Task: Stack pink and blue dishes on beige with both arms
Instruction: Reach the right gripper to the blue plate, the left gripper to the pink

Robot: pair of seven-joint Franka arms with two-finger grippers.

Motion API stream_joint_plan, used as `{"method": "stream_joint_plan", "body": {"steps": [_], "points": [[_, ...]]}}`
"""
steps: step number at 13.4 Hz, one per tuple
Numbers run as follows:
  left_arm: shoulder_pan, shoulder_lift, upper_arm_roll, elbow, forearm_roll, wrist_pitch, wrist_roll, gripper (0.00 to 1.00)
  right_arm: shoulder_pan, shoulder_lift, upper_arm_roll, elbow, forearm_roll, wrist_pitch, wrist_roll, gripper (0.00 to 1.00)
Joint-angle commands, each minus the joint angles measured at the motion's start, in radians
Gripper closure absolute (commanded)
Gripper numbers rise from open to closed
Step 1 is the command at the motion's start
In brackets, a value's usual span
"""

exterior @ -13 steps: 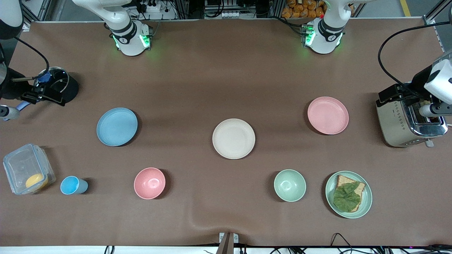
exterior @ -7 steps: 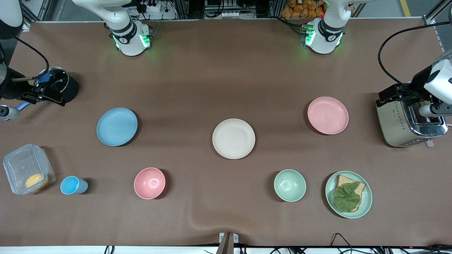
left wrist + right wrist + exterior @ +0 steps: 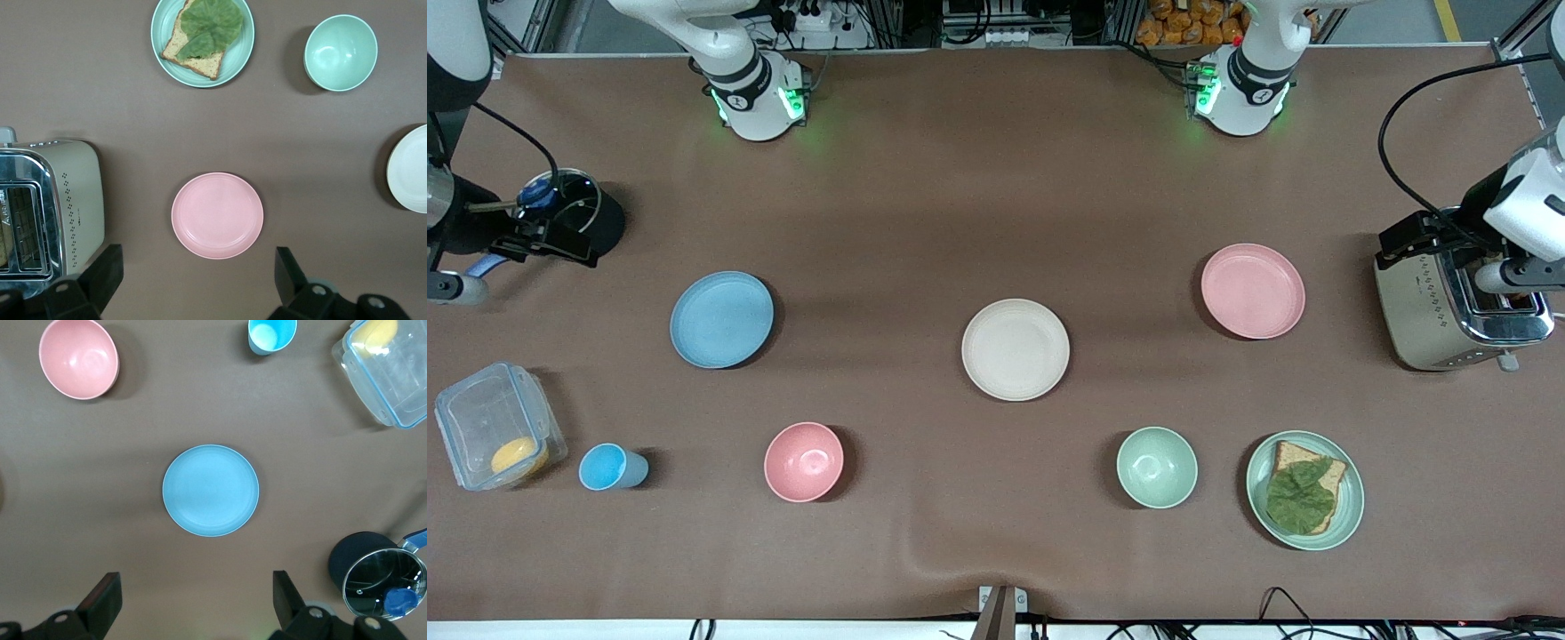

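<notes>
I expect the pink plate (image 3: 1253,292) to hide the beige one when I stack them, because it looks just as wide as the beige plate's round rim (image 3: 1016,350).
The beige plate (image 3: 1015,348) lies mid-table, empty. The light blue plate (image 3: 721,319) lies toward the right arm's end, and the pink plate (image 3: 1252,291) toward the left arm's end; both are flat on the cloth and a little farther from the front camera than the beige one. High over the table hangs my left gripper (image 3: 199,277), open and holding nothing, with the pink plate (image 3: 217,215) well below it on the table. My right gripper (image 3: 193,600) is likewise high and open, with the blue plate (image 3: 211,490) below it. An edge of the beige plate (image 3: 410,170) shows in the left wrist view.
A toaster (image 3: 1449,302) stands at the left arm's end and a black pot (image 3: 569,213) at the right arm's end. Nearer the front camera are a clear container (image 3: 494,425), blue cup (image 3: 609,468), pink bowl (image 3: 803,461), green bowl (image 3: 1157,467) and a green plate with bread (image 3: 1304,489).
Both arms have stayed practically still. No plate has moved.
</notes>
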Motion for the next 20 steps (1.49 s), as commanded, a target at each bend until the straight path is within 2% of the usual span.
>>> {"method": "stream_joint_plan", "body": {"steps": [1, 3, 6, 7, 9, 11, 12, 14, 16, 17, 18, 20], "points": [[0.002, 0.007, -0.006, 0.025, 0.022, -0.020, 0.021, 0.00, -0.013, 0.070, -0.003, 0.005, 0.021, -0.009, -0.004, 0.00], [0.003, 0.008, -0.006, 0.024, 0.008, -0.020, 0.041, 0.00, -0.066, 0.151, -0.002, -0.001, 0.024, -0.006, -0.012, 0.00], [-0.001, 0.030, -0.008, 0.009, 0.007, -0.061, 0.043, 0.00, -0.143, 0.287, -0.002, -0.005, 0.046, 0.068, -0.186, 0.00], [-0.006, 0.077, -0.009, 0.013, 0.005, -0.061, 0.041, 0.00, -0.169, 0.336, 0.000, -0.008, 0.052, 0.103, -0.235, 0.00], [-0.044, 0.132, -0.011, 0.002, 0.010, -0.060, 0.026, 0.00, -0.221, 0.406, 0.000, -0.021, 0.128, 0.148, -0.352, 0.00], [-0.028, 0.198, -0.011, -0.021, 0.017, -0.038, 0.032, 0.00, -0.256, 0.464, 0.000, -0.062, 0.163, 0.229, -0.421, 0.00], [-0.005, 0.212, -0.011, -0.054, 0.017, -0.014, 0.041, 0.00, -0.267, 0.493, 0.000, -0.091, 0.188, 0.279, -0.475, 0.00], [0.003, 0.199, -0.011, -0.219, 0.017, 0.090, 0.049, 0.00, -0.273, 0.538, 0.000, -0.111, 0.216, 0.313, -0.536, 0.00], [0.038, 0.208, -0.009, -0.310, 0.019, 0.167, 0.180, 0.00, -0.269, 0.570, 0.004, -0.111, 0.220, 0.313, -0.549, 0.00], [0.098, 0.209, -0.012, -0.373, 0.019, 0.224, 0.220, 0.00, -0.264, 0.576, 0.004, -0.114, 0.219, 0.312, -0.556, 0.00], [0.130, 0.214, -0.012, -0.452, 0.019, 0.318, 0.285, 0.00, -0.258, 0.587, 0.008, -0.114, 0.220, 0.312, -0.575, 0.00], [0.202, 0.272, -0.014, -0.540, 0.010, 0.478, 0.389, 0.00, -0.252, 0.605, 0.018, -0.114, 0.234, 0.313, -0.576, 0.00]]}}
